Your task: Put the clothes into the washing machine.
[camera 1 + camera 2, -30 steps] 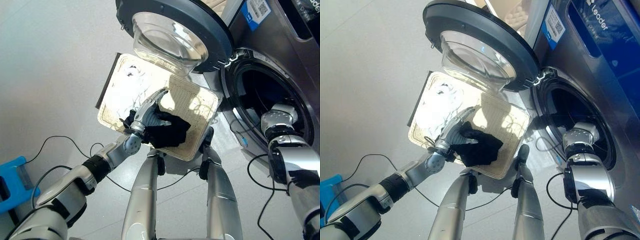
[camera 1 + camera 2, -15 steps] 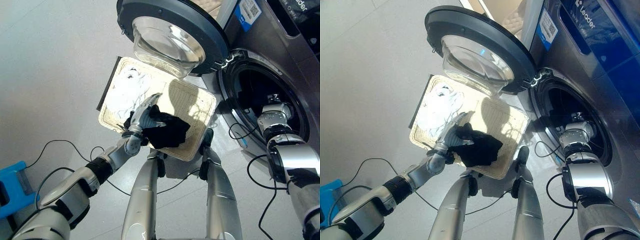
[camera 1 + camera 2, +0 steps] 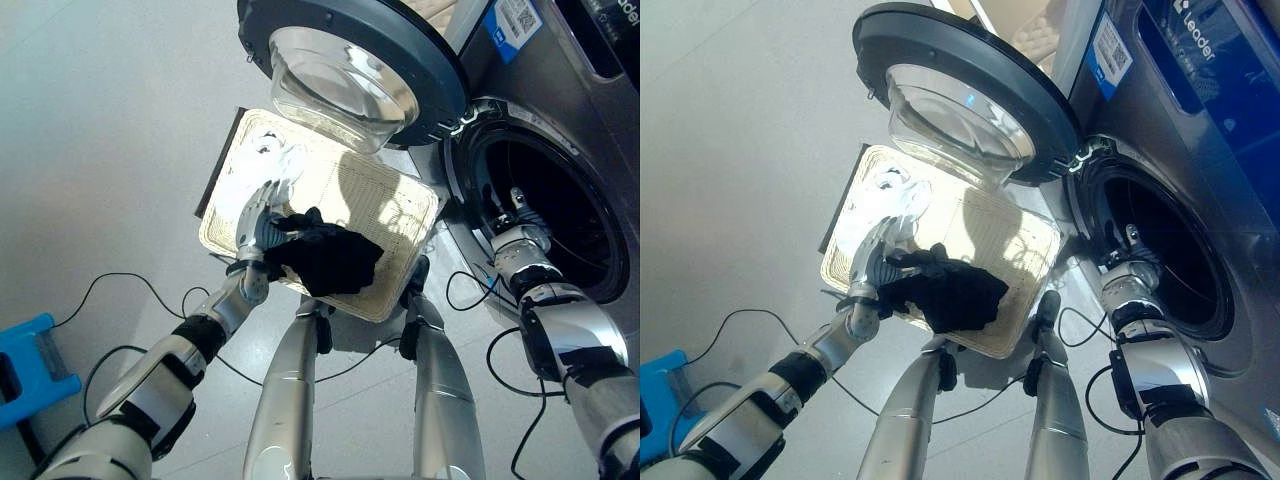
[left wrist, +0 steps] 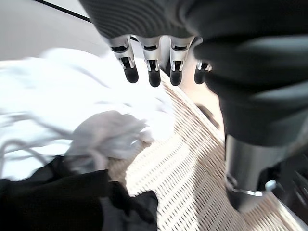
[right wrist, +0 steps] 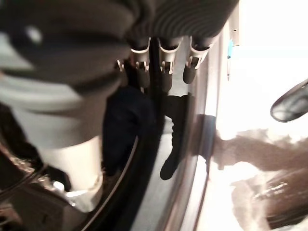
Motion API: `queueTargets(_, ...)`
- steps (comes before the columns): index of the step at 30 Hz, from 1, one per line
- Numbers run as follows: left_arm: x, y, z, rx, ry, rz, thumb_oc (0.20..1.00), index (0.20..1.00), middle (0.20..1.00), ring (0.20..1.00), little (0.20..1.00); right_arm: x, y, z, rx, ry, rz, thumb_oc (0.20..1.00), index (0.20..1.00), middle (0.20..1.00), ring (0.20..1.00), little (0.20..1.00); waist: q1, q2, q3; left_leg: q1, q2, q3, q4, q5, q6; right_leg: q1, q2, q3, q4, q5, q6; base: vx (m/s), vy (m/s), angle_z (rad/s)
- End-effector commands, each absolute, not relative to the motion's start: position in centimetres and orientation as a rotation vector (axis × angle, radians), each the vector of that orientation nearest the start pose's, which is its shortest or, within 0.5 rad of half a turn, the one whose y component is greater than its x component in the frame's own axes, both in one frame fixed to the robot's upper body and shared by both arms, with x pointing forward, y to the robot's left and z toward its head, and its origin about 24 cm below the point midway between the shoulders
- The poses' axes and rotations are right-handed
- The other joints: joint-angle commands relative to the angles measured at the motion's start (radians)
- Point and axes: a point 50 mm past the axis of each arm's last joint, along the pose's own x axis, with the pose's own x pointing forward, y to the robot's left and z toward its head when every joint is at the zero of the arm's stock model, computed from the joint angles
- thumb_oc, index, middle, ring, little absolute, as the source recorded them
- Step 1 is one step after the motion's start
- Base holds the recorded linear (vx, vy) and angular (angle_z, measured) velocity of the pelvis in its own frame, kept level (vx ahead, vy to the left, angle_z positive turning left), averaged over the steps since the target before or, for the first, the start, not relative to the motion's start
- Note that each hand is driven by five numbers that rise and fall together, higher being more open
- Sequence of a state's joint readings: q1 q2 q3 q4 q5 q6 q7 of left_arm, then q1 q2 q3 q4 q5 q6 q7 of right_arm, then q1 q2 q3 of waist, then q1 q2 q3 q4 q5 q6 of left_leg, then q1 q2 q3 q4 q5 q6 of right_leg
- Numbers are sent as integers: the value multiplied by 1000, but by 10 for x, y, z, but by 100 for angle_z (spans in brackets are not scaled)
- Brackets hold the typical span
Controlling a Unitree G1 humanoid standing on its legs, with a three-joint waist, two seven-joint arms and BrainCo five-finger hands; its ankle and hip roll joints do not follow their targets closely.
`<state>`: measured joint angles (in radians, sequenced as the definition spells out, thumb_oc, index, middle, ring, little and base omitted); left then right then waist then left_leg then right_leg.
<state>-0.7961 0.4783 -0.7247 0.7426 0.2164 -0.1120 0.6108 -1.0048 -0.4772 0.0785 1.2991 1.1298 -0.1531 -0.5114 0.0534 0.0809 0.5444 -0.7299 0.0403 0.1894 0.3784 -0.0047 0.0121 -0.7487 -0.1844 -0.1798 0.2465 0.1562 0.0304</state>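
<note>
The black garment (image 3: 330, 260) has its loose edge (image 4: 65, 168) lying over the white clothes, so it should come away by itself and leave them behind when I lift it.
A black garment (image 3: 328, 260) lies crumpled on the near half of the cream woven basket (image 3: 405, 215). White clothes (image 3: 262, 165) fill the basket's far left corner. My left hand (image 3: 255, 222) hovers open over the basket between the two, fingers (image 4: 151, 72) straight above the white cloth (image 4: 72, 110), with the black cloth (image 4: 53, 202) beside the palm. My right hand (image 3: 517, 218) is open at the lower rim of the washing machine's dark drum opening (image 3: 575, 215), its fingers (image 5: 166, 65) straight and holding nothing.
The washer's round door (image 3: 345, 60) stands swung open above the basket's far edge, its glass bowl overhanging it. The basket sits on the grey floor just left of the machine's front. A blue object (image 3: 25, 365) lies on the floor at the lower left.
My left hand has shifted left toward the white clothes. My right hand has moved down at the drum opening and spread its fingers.
</note>
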Motion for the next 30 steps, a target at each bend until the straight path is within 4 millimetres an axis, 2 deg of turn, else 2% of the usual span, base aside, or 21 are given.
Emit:
queueTargets(1,372,154,103,1188,-356,23,1000,1000,1000,1000,1000,378,-301,132,572,20,-854,1000,1000,1000,1000,1000,-23,51,-24,22,-31,-19,-92,17,-87,-17,-13,-80,176,-147,98,2,58,-4)
queueTargets(4,372,152,99,1307,-341,-56,1000,1000,1000,1000,1000,379,-296,128,544,13,-812,1000,1000,1000,1000,1000,-35,52,-24,22,-27,-8,-98,20,-89,-20,-6,-70,165,-143,98,3,59,-8)
queueTargets(5,372,153,91,1427,-321,-122,1000,1000,1000,1000,1000,378,-292,122,540,12,-781,1000,1000,1000,1000,1000,-46,53,-24,30,-25,3,-107,18,-93,-16,0,-63,155,-146,100,-23,56,-11)
queueTargets(6,373,154,93,1437,-327,-125,1000,1000,1000,1000,1000,379,-292,123,541,8,-776,1000,1000,1000,1000,1000,-47,54,-24,23,-24,5,-110,25,-93,-23,2,-62,150,-138,99,-12,61,-11)
queueTargets(10,373,159,84,1655,-301,-229,1000,1000,1000,1000,1000,376,-290,112,538,14,-746,1000,1000,1000,1000,1000,-69,54,-24,28,-18,20,-119,26,-99,-23,10,-50,140,-140,104,-3,32,-12)
queueTargets(14,375,164,80,1837,-242,-323,1000,1000,1000,1000,1000,376,-288,110,544,10,-727,1000,1000,1000,1000,1000,-85,52,-24,24,-13,30,-130,32,-101,-27,16,-44,125,-135,108,-23,15,-6)
queueTargets(19,378,174,79,1945,-155,-380,1000,1000,1000,1000,1000,379,-288,118,554,-19,-711,1000,1000,1000,1000,1000,-92,48,-24,9,-9,35,-134,43,-103,-38,19,-45,113,-123,109,-8,-5,-1)
queueTargets(21,377,176,76,1952,-141,-391,1000,1000,1000,1000,1000,378,-289,116,555,-16,-713,1000,1000,1000,1000,1000,-93,47,-24,16,-9,33,-133,37,-105,-31,19,-45,114,-130,111,0,0,0)
queueTargets(23,375,183,69,2030,-79,-435,1000,1000,1000,1000,1000,376,-293,114,588,-21,-722,1000,1000,1000,1000,1000,-95,42,-24,11,-7,32,-138,39,-107,-31,21,-47,106,-128,112,0,0,0)
queueTargets(30,376,194,67,2166,-2,-466,1000,1000,1000,1000,1000,377,-295,117,656,-41,-715,1000,1000,1000,1000,1000,-96,36,-24,-18,-2,26,-141,48,-108,-56,22,-49,104,-117,111,0,0,0)
